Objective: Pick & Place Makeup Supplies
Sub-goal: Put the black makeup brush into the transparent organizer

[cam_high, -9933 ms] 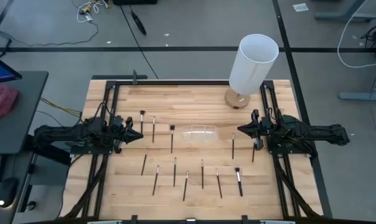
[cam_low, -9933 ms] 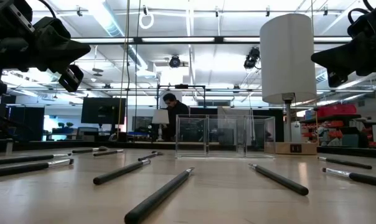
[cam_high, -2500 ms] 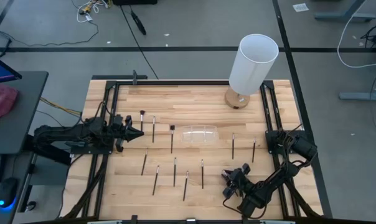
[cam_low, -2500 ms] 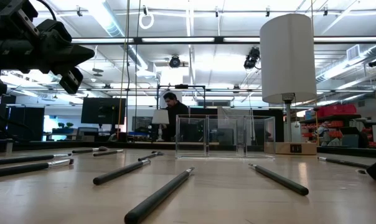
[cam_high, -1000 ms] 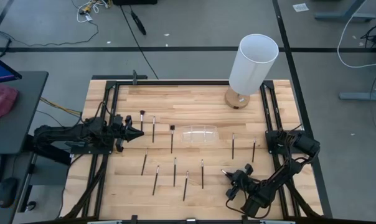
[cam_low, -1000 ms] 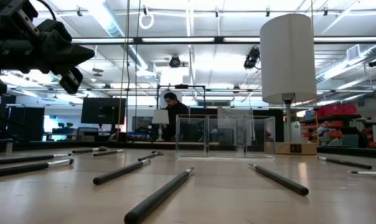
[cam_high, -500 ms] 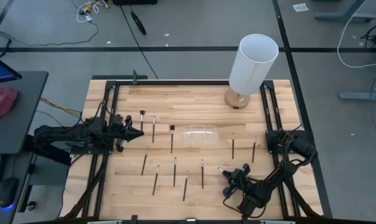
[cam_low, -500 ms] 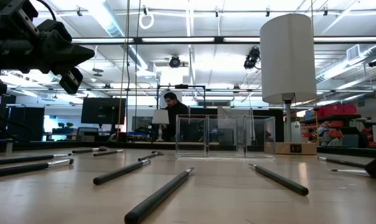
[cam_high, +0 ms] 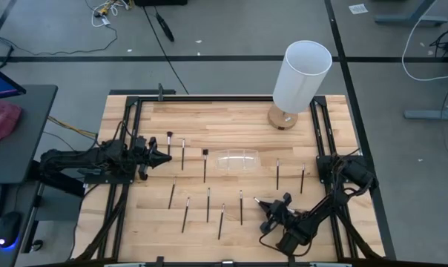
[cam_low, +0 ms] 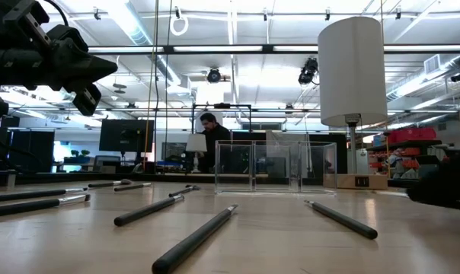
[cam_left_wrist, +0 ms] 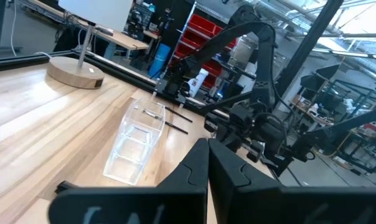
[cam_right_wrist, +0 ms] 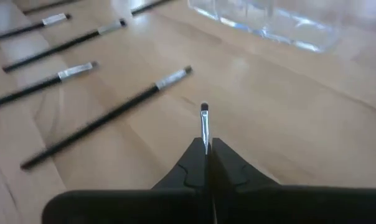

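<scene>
The brush's bristle tip (cam_right_wrist: 205, 107) sticks out of the robot's right gripper, so next the left gripper takes the bristle tip and lowers the brush handle first into the clear holder (cam_high: 222, 160).
Several thin dark makeup brushes lie flat on the wooden table, among them one (cam_high: 240, 207) near the middle and one (cam_right_wrist: 107, 121) just in front of my right gripper. My right gripper (cam_high: 265, 209) is low over the near middle of the table, shut on one slim brush (cam_right_wrist: 204, 123). My left gripper (cam_high: 163, 157) waits shut at the table's left side, holding nothing. The clear plastic holder (cam_high: 239, 160) stands at the table's centre. My right gripper pinches the brush's thin shaft (cam_right_wrist: 205, 140) between its two shut fingers, which lie along it. The silver ferrule and dark bristle tip (cam_right_wrist: 204, 107) stick out past the fingertips toward the table's left. The fingers hide the handle. The bristle end is clear of the wood.
A tall white cylinder lamp (cam_high: 302, 74) on a round wooden base stands at the far right. Black rails (cam_high: 132, 111) run along the table's left and right sides. Two more brushes (cam_high: 277, 173) lie right of the holder. A person shows far behind the table in the low view.
My right gripper has taken hold of the brush and moved a little to the left, and has turned a good way. The right arm has come into the low view at its right side. The other brushes lie where they were.
</scene>
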`<state>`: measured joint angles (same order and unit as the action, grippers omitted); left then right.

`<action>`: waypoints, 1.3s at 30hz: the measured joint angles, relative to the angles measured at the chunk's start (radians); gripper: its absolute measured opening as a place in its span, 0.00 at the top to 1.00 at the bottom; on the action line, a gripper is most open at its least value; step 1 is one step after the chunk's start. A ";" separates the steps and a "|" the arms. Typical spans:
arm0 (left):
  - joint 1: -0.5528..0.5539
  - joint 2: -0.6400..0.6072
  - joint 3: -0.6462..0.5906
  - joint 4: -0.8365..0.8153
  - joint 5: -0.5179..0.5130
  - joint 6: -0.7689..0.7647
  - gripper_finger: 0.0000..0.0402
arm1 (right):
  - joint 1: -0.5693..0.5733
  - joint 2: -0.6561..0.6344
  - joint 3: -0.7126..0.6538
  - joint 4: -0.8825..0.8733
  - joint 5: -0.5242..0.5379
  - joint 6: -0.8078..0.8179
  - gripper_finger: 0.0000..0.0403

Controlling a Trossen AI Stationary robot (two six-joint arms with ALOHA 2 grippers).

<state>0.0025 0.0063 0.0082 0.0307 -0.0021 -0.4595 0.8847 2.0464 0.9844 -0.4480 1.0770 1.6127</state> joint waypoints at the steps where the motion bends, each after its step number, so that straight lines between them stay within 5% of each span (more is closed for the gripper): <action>1: 0.000 0.000 0.000 0.000 0.001 0.005 0.99 | -0.004 0.000 0.000 0.022 0.022 -0.021 0.99; 12: -0.109 0.008 0.000 0.061 0.013 0.156 0.99 | -0.060 -0.054 0.002 0.242 0.226 -0.282 0.99; 18: -0.206 0.140 0.000 0.169 -0.084 0.237 0.99 | -0.114 -0.102 0.002 0.494 0.212 -0.630 0.99; 27: -0.265 0.555 0.000 0.474 -0.203 0.324 0.99 | -0.223 -0.113 0.002 0.986 -0.114 -1.222 0.99; 36: -0.251 0.994 0.001 0.894 -0.207 0.450 0.99 | -0.286 -0.113 0.003 1.163 -0.382 -1.412 0.99; 39: -0.251 1.124 0.049 0.894 -0.169 0.522 0.99 | -0.286 -0.113 0.003 1.190 -0.401 -1.441 0.99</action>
<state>-0.2481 1.1305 0.0571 0.9245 -0.1714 0.0623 0.5982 1.9335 0.9871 0.7419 0.6760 0.1712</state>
